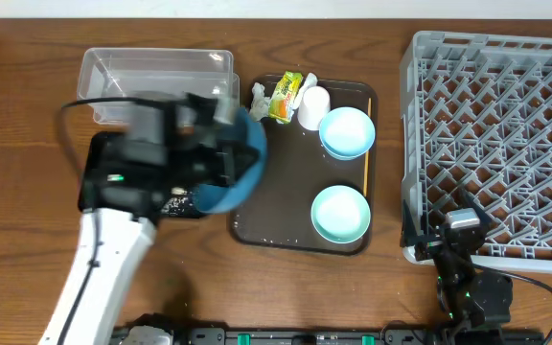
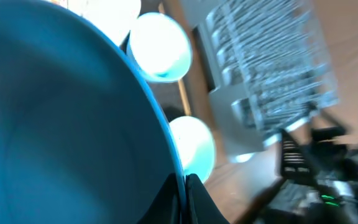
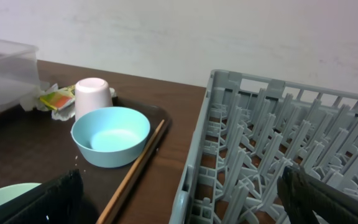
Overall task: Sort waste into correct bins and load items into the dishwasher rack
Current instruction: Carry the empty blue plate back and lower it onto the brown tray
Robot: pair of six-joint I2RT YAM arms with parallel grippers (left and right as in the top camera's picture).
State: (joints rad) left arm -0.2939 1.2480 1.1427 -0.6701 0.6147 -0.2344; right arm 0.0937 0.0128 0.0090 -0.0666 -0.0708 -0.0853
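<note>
The large blue bowl (image 2: 67, 124) is empty inside and the brown tray's middle (image 1: 290, 174) is clear, so the robot's left gripper should keep moving the bowl there until it rests flat.
My left gripper (image 2: 183, 186) is shut on the rim of the large blue bowl (image 1: 236, 171), which it holds tilted at the brown tray's left edge. The bowl fills the left half of the left wrist view (image 2: 61, 118). The two pale bowls (image 1: 346, 131) (image 1: 340, 213), the white cup (image 1: 312, 107), the wooden stick (image 1: 366, 153), the yellow-green wrapper (image 1: 284, 96) and the tissue (image 1: 257, 96) lie on the brown tray. The clear tub (image 1: 151, 72) stands at the back left. My right gripper (image 3: 185, 205) is open and empty by the front left corner of the grey rack (image 1: 496, 144). No rice heap shows. My left arm hides the black tray.
The brown serving tray (image 1: 300, 235) sits mid-table between the tub and the rack. The right wrist view shows a pale bowl (image 3: 110, 135), the cup (image 3: 93, 96), the stick (image 3: 132, 171) and the rack's wall (image 3: 194, 180) close ahead.
</note>
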